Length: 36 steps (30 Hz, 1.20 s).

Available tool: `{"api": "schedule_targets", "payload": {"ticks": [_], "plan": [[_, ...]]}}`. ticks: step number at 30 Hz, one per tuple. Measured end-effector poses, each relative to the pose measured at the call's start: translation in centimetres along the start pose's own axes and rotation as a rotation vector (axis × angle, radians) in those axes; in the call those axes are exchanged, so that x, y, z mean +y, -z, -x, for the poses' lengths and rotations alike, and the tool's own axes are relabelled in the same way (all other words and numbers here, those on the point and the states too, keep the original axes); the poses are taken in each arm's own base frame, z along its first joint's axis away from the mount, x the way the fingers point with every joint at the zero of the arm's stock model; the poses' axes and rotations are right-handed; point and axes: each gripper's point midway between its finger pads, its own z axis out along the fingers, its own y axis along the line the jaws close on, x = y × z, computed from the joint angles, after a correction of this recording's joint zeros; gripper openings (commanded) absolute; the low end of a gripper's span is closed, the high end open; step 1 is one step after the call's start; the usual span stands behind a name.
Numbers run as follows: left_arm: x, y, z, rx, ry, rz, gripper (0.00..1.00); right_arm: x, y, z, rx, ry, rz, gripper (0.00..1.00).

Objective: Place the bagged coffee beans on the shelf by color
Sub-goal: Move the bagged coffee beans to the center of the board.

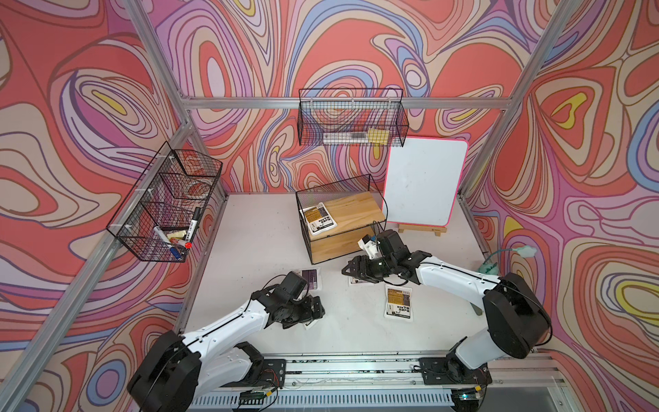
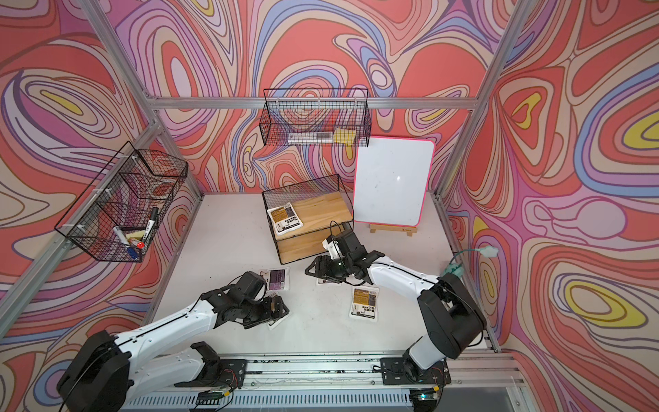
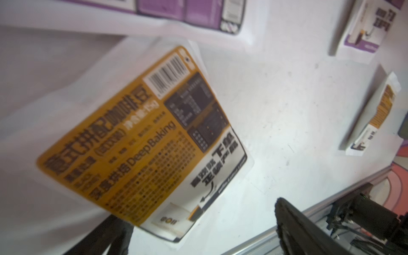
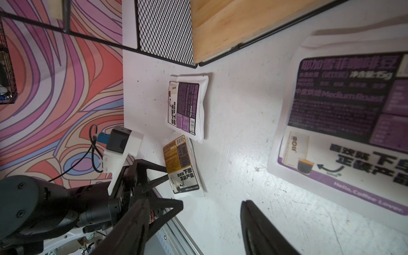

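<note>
My left gripper should bring the tilted yellow pouch (image 3: 146,142) across so my right gripper can take it, because the upper board's free space (image 1: 357,208) is on my right gripper's side.
The shelf (image 1: 356,205) (image 2: 322,208) stands at the back middle, with one yellow pouch (image 1: 320,218) on its upper board. My left gripper (image 1: 315,314) (image 3: 199,212) is open low over a tilted yellow pouch (image 3: 136,141) (image 4: 180,165), whose corner sits beside one finger. A purple pouch (image 1: 312,278) (image 3: 187,13) lies just beyond it. My right gripper (image 1: 347,271) (image 4: 194,202) hangs open and empty in front of the shelf. It is above a second purple pouch (image 4: 342,132), which is mostly hidden in both top views. Another yellow pouch (image 1: 398,301) lies flat toward the right.
A wire basket (image 1: 167,214) with markers hangs on the left wall, and another wire basket (image 1: 351,119) hangs on the back wall. A pink-edged whiteboard (image 1: 424,182) stands right of the shelf. An aluminium rail (image 1: 356,364) runs along the front edge.
</note>
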Motion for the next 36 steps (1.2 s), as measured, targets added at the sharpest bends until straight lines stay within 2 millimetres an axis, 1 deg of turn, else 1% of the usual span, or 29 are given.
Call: {"api": "schedule_targets", "payload": {"ticks": [4, 6, 8, 10, 11, 16, 18, 20, 24, 27, 32, 36], "plan": [[-2.8, -1.3, 0.3, 0.059, -0.100, -0.020, 0.99, -0.3, -0.3, -0.1, 0.007, -0.007, -0.008, 0.67], [-3.8, -1.6, 0.8, 0.064, -0.131, -0.022, 0.99, -0.5, -0.4, -0.2, 0.010, -0.009, -0.011, 0.67], [-4.3, -1.4, 1.3, 0.048, -0.149, -0.025, 0.99, -0.7, -0.5, -0.3, 0.014, -0.012, -0.015, 0.67], [-4.4, -0.8, 1.9, 0.010, -0.162, -0.017, 0.99, -1.0, -0.6, -0.6, 0.020, -0.014, -0.020, 0.67], [-4.2, -0.4, 2.0, -0.005, -0.163, -0.006, 0.99, -1.2, -0.7, -0.8, 0.025, -0.016, -0.023, 0.67], [-2.7, 3.0, 2.8, -0.138, -0.142, 0.052, 0.99, -2.2, -1.3, -1.6, 0.050, -0.028, -0.030, 0.67], [-1.4, 4.2, 2.8, -0.191, -0.109, 0.089, 0.99, -2.4, -1.7, -1.8, 0.062, -0.031, -0.028, 0.66], [0.2, 4.7, 2.6, -0.217, -0.072, 0.140, 0.99, -2.6, -2.1, -1.9, 0.073, -0.031, -0.022, 0.66], [3.1, 5.0, 2.3, -0.238, -0.013, 0.261, 0.99, -2.9, -3.3, -2.7, 0.115, -0.028, -0.017, 0.66], [4.2, 5.0, 2.5, -0.254, 0.004, 0.323, 0.99, -2.8, -4.4, -3.4, 0.150, -0.017, -0.012, 0.66], [5.7, 4.3, 3.0, -0.252, 0.015, 0.410, 0.99, -2.4, -5.7, -3.9, 0.182, 0.001, 0.003, 0.66], [6.6, 4.0, 3.8, -0.262, 0.041, 0.445, 0.99, -3.0, -6.4, -4.0, 0.192, -0.006, -0.004, 0.65]]}}
